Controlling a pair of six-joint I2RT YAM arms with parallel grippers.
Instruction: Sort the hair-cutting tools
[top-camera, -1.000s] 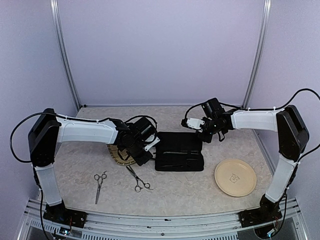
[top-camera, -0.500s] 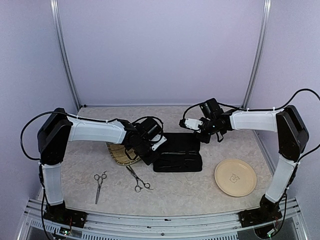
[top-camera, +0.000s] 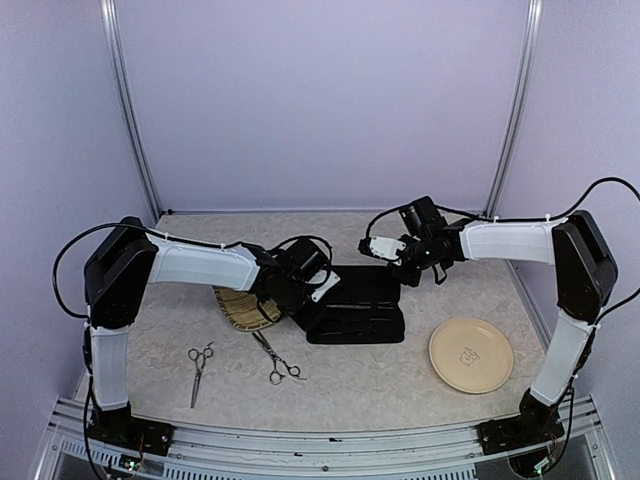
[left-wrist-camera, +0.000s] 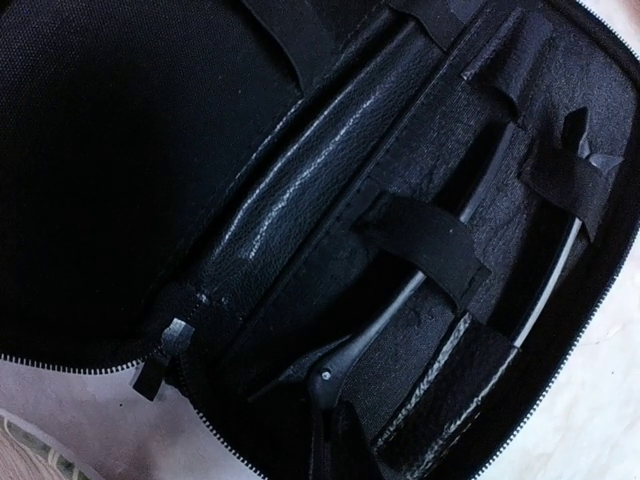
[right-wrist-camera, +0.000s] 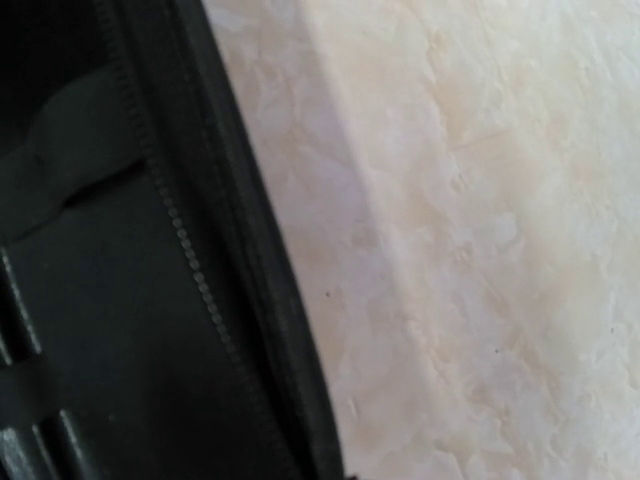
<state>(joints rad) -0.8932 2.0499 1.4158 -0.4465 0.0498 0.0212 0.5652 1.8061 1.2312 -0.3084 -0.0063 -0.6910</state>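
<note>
The black hair clip's pivot (left-wrist-camera: 325, 376) is well short of the elastic strap, so next my left gripper pushes the clip further into the pocket (left-wrist-camera: 510, 65), until the pivot is up against the strap, before it lets go.
Two pairs of silver scissors lie on the table, one at the front left (top-camera: 199, 366) and one nearer the middle (top-camera: 276, 360). My left gripper (top-camera: 312, 293) is over the left end of the open black case (top-camera: 365, 310). In the left wrist view its dark fingers (left-wrist-camera: 335, 440) seem shut on the pivot end of a black hair clip (left-wrist-camera: 385, 318), whose blade runs under an elastic strap (left-wrist-camera: 425, 240) inside the case. A second thin clip (left-wrist-camera: 549, 287) lies under another strap. My right gripper (top-camera: 384, 248) is at the case's far edge (right-wrist-camera: 240, 290); its fingers do not show.
The woven bamboo tray (top-camera: 243, 309) lies left of the case, partly under my left arm. A round beige plate (top-camera: 470, 355) sits at the front right. Walls and metal posts close the back and sides.
My left gripper has moved right from above the woven tray to the case's left end. The case has slid slightly left. The right gripper has shifted slightly left.
</note>
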